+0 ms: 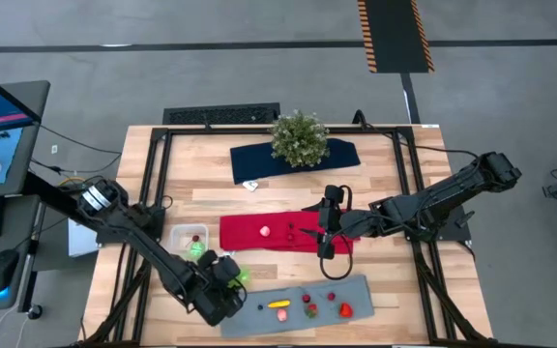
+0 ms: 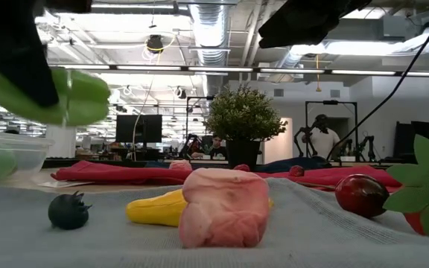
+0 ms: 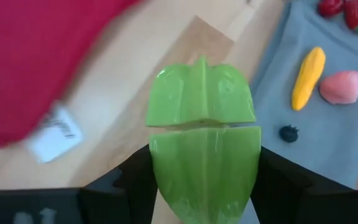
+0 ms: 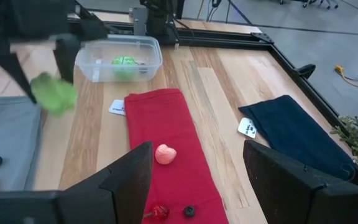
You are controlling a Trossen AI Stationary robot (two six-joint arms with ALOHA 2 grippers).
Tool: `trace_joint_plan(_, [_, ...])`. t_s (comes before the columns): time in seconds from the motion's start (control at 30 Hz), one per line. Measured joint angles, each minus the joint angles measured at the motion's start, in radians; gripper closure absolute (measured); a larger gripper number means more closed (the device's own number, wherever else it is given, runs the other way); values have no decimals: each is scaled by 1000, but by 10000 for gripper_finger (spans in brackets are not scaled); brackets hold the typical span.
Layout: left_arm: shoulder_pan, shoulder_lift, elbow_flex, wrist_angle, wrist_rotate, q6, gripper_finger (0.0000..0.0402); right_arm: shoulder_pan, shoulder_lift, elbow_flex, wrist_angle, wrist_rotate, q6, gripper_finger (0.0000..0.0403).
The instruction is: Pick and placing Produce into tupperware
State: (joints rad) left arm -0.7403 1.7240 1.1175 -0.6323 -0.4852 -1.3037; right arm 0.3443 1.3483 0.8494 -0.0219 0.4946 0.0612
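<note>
I should continue to carry the green vegetable [image 2: 84, 102] with my left gripper, as it hangs higher than the open tupperware's rim, until it is over the free space inside [image 1: 184, 236], and then let it go.
My left gripper [image 1: 228, 280] is shut on a light green leafy toy vegetable [image 3: 201, 143] and holds it in the air between the grey mat [image 1: 356, 287] and the clear tupperware [image 1: 190, 239]. The vegetable also shows in the right wrist view [image 4: 55, 93]. A round green piece [image 4: 124, 62] lies inside the tupperware. On the mat lie a yellow piece [image 2: 155, 208], a pink piece [image 2: 226, 208], a dark berry [image 2: 69, 211] and red pieces [image 1: 344, 309]. My right gripper [image 4: 197, 186] stands open above the red cloth [image 1: 259, 232]. My left gripper pinches the green vegetable between its two fingers, by the two side edges of the half nearer the wrist [image 3: 160, 168]. The fingers [image 3: 135, 183] slant down from the table's left. The far half sticks out past them, and the piece hangs clear of the table.
On the red cloth lie a pink piece [image 4: 165, 154], a cherry with a stem [image 4: 159, 211] and a dark berry [image 4: 189, 211]. A potted plant [image 1: 300, 138] stands on a navy cloth [image 1: 341, 155] at the far side. A dark frame [image 1: 158, 174] runs along the table's edges.
</note>
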Motion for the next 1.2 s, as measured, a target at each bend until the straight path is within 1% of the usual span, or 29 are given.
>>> trace_joint_plan(0.17, [-36, -73, 0, -175, -59, -112, 190, 0, 0, 0, 0, 0, 0, 128])
trace_joint_plan(0.23, [-54, -95, 0, -241, -71, -169, 192, 0, 0, 0, 0, 0, 0, 128])
trace_joint_plan(0.33, [-75, -123, 0, -327, -78, -241, 207, 0, 0, 0, 0, 0, 0, 128])
trace_joint_plan(0.5, [-105, -137, 0, -493, -49, -384, 212, 0, 0, 0, 0, 0, 0, 128])
trace_joint_plan(0.63, [-139, -137, 0, -588, 13, -487, 192, 0, 0, 0, 0, 0, 0, 128])
trace_joint_plan(0.77, [-178, -137, 0, -618, 37, -600, 184, 0, 0, 0, 0, 0, 0, 128])
trace_joint_plan(0.93, [-211, -136, -15, -617, 55, -688, 201, 0, 0, 0, 0, 0, 0, 128])
trace_joint_plan(1.07, [-222, -136, -56, -608, 91, -744, 207, 0, 0, 0, 0, 0, 0, 128])
trace_joint_plan(1.2, [-225, -136, -109, -575, 128, -786, 196, 0, 0, 0, 0, 0, 0, 128])
